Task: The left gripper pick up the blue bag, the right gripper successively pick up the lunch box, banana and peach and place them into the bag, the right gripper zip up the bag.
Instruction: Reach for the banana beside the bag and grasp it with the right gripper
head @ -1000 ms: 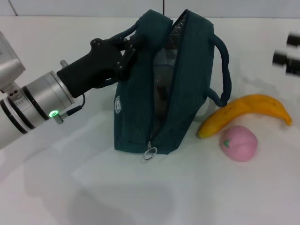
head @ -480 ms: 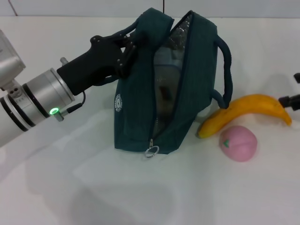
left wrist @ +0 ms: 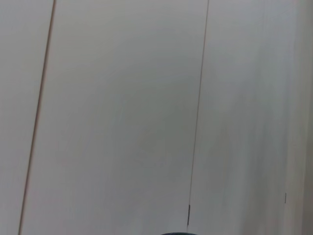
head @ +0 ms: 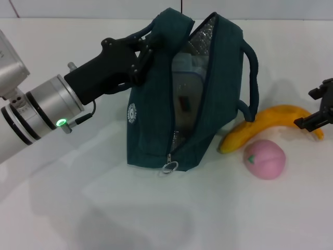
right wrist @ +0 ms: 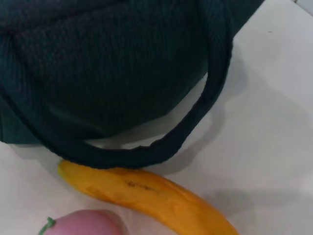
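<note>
I should keep lowering my right gripper until its open fingers straddle the banana, then close them, as the banana's far end (head: 292, 114) lies clear of the bag's loose handle (head: 253, 78).
The blue bag (head: 153, 125) stands on the white table, unzipped, with its silver lining showing. My left gripper (head: 141, 52) is shut on the bag's near handle and top edge, holding that side up. The lunch box (head: 184, 99) lies inside the bag, partly visible through the opening. To the right of the bag, the banana (head: 270, 124) (right wrist: 151, 193) lies on the table with the peach (head: 265, 159) (right wrist: 83, 223) in front of it. At the right edge my right gripper (head: 318, 105) hangs open just over the banana's far end. The right wrist view shows the bag (right wrist: 98, 63) and its loose handle (right wrist: 195, 122).
The zipper's ring pull (head: 168, 167) hangs at the bag's front bottom corner. White table (head: 104, 208) stretches in front of the bag and fruit. A pale wall (left wrist: 146, 98) fills the left wrist view.
My right gripper has come down from the upper right edge to the banana's right end. The bag's opening has spread slightly wider, and the left gripper has stayed put.
</note>
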### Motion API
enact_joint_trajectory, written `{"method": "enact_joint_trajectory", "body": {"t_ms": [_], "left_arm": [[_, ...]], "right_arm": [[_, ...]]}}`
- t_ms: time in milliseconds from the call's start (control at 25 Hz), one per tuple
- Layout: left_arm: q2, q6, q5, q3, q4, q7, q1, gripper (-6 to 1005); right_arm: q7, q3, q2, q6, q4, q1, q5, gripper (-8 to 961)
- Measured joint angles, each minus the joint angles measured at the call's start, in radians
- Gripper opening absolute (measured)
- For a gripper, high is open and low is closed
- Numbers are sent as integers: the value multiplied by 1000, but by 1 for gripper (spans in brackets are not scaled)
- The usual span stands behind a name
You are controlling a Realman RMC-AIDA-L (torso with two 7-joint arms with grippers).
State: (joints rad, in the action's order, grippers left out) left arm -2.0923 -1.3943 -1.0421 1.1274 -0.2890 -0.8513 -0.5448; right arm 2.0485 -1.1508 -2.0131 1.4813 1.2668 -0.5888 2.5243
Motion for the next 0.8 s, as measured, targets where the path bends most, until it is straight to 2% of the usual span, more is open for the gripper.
{"method": "enact_joint_trajectory", "body": {"t_ms": [560,800], "left_arm": [[-2,0,4,0,1,0,-3,42],[-2,0,10,0,1,0,-4,42]], "right_arm": [[-6,-14,0,-126,-274,-154,71,857],[-8,-34,-1,-148,-311,-174,75,857]]}}
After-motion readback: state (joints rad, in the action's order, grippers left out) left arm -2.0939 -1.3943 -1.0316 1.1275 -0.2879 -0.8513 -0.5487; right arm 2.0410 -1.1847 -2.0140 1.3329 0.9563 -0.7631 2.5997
